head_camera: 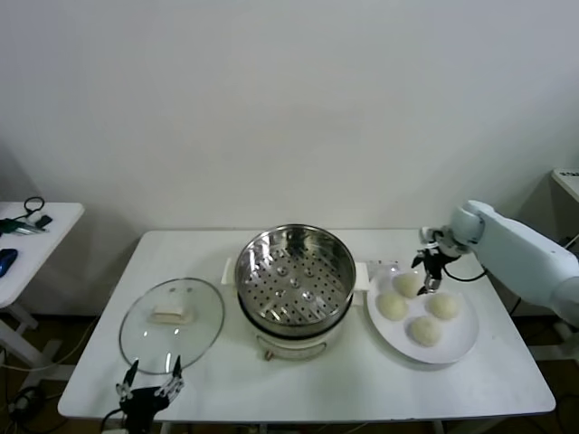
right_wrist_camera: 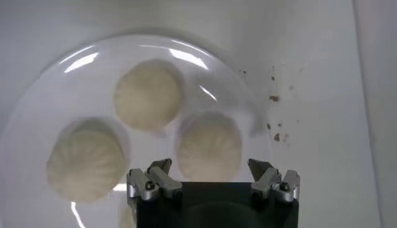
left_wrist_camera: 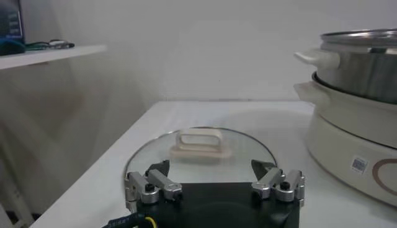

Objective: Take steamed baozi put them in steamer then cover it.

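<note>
My gripper will lift the rear baozi [head_camera: 408, 285] free by itself and it will keep its dome, because a part of the plate [right_wrist_camera: 180, 121] lies between it and its neighbours.
Several cream-white baozi lie on a white plate [head_camera: 460, 348] at the right: the rear one [head_camera: 406, 284], two in the middle [head_camera: 392, 306] [head_camera: 443, 306] and a front one [head_camera: 423, 331]. My right gripper [head_camera: 429, 270] hangs open just above the rear baozi [right_wrist_camera: 209, 147], which sits between its spread fingers, untouched. The steamer [head_camera: 294, 289] stands at the table's centre, its perforated tray bare. Left of it the glass cover [head_camera: 172, 324] lies flat, its white handle [left_wrist_camera: 200, 140] up. My left gripper [head_camera: 150, 387] waits open at the front edge, just short of the cover's rim.
A small side table [head_camera: 27, 237] with cables and tools stands at the far left. Brown specks [right_wrist_camera: 273, 98] dot the tabletop beside the plate. The steamer's white base [left_wrist_camera: 347, 145] rises to the right of the cover.
</note>
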Available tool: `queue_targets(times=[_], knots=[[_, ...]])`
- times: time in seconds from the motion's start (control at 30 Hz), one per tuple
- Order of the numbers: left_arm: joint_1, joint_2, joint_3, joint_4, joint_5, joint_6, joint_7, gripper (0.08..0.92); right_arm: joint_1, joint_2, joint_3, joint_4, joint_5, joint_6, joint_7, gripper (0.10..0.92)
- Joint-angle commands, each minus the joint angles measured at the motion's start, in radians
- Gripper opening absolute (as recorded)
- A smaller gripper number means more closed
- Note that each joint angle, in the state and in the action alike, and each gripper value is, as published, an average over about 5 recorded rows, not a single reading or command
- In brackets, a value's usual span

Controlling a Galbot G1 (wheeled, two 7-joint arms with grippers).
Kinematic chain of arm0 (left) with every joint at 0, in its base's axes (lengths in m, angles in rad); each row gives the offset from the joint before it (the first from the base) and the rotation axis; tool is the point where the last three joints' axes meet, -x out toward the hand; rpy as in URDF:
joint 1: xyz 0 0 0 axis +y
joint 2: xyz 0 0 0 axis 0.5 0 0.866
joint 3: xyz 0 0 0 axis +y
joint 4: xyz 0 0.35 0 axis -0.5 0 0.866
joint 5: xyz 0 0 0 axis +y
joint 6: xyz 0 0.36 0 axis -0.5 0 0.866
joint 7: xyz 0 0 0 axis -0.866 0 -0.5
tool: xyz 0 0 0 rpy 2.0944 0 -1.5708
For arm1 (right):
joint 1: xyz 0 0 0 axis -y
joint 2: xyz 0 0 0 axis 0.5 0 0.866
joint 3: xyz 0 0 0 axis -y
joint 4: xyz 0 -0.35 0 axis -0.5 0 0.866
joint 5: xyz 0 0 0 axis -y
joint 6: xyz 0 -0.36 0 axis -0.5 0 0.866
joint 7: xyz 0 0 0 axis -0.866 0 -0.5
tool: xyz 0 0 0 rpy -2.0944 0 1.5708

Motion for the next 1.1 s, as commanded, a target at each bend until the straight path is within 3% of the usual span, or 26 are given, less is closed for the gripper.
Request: queue_targets(times=[0.03, 0.2, 0.47, 0.67, 0.87, 1.1], knots=[[0.002, 0.000, -0.001, -0.003, 0.000, -0.002, -0.001, 0.823, -0.024, 0.060, 0.030, -0.071, -0.068, -0.002, 0.017, 0.823], [0.004, -0.001, 0.000, -0.008, -0.001, -0.001, -0.002, 0.823, -0.032, 0.059, 0.040, -0.066, -0.069, 0.000, 0.017, 0.810], [0.006, -0.004, 0.004, -0.015, -0.001, 0.001, -0.008, 0.823, -0.016, 0.038, 0.030, -0.007, -0.046, 0.013, 0.017, 0.652], [0.013, -0.004, 0.008, -0.026, 0.000, 0.001, -0.010, 0.823, 0.157, -0.018, -0.119, 0.122, 0.010, 0.058, -0.001, 0.637], [0.019, 0.000, 0.016, -0.037, 0.006, 0.001, -0.010, 0.823, 0.514, -0.025, -0.404, 0.281, 0.106, 0.227, -0.009, 0.642], [0.030, 0.003, 0.024, -0.047, 0.016, -0.002, -0.009, 0.823, 0.803, 0.089, -0.548, 0.430, 0.238, 0.523, -0.042, 0.644]])
